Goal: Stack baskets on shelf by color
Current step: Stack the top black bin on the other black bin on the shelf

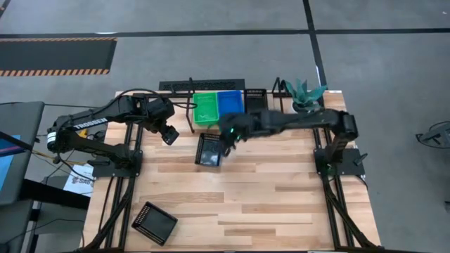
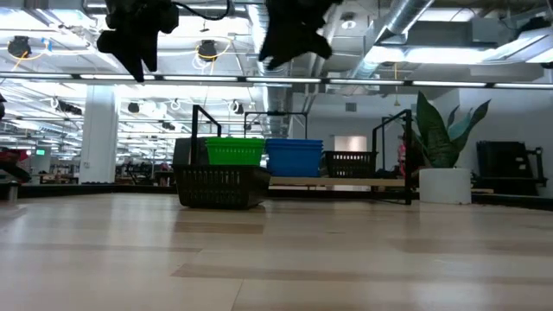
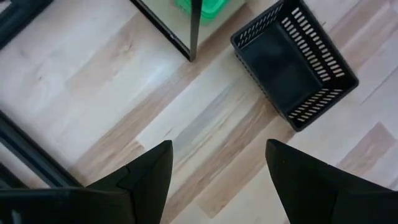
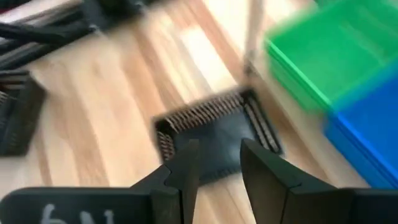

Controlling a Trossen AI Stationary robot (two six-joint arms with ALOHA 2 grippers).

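The shelf's black basket (image 1: 256,101) is on my right gripper's side. Next, my left gripper moves back while my right gripper takes the black basket in front (image 1: 208,150).
The black shelf (image 1: 184,90) stands at the table's far edge. On it sit green baskets (image 1: 206,109), blue baskets (image 1: 230,104) and a black basket (image 1: 255,98), side by side. Another black basket (image 1: 209,150) rests flat on the table in front of the shelf, also in the right wrist view (image 4: 214,134) and the left wrist view (image 3: 292,62). My right gripper (image 4: 217,149) hangs open high above it (image 2: 294,34), touching nothing. My left gripper (image 3: 219,149) (image 1: 171,135) is open and empty, high up to the left of that basket.
A third black basket (image 1: 154,223) lies on the table near the front left corner. A white pot with a plant (image 1: 304,95) stands at the far right beside the shelf. Bare wood stretches across the table's middle and right (image 1: 281,197).
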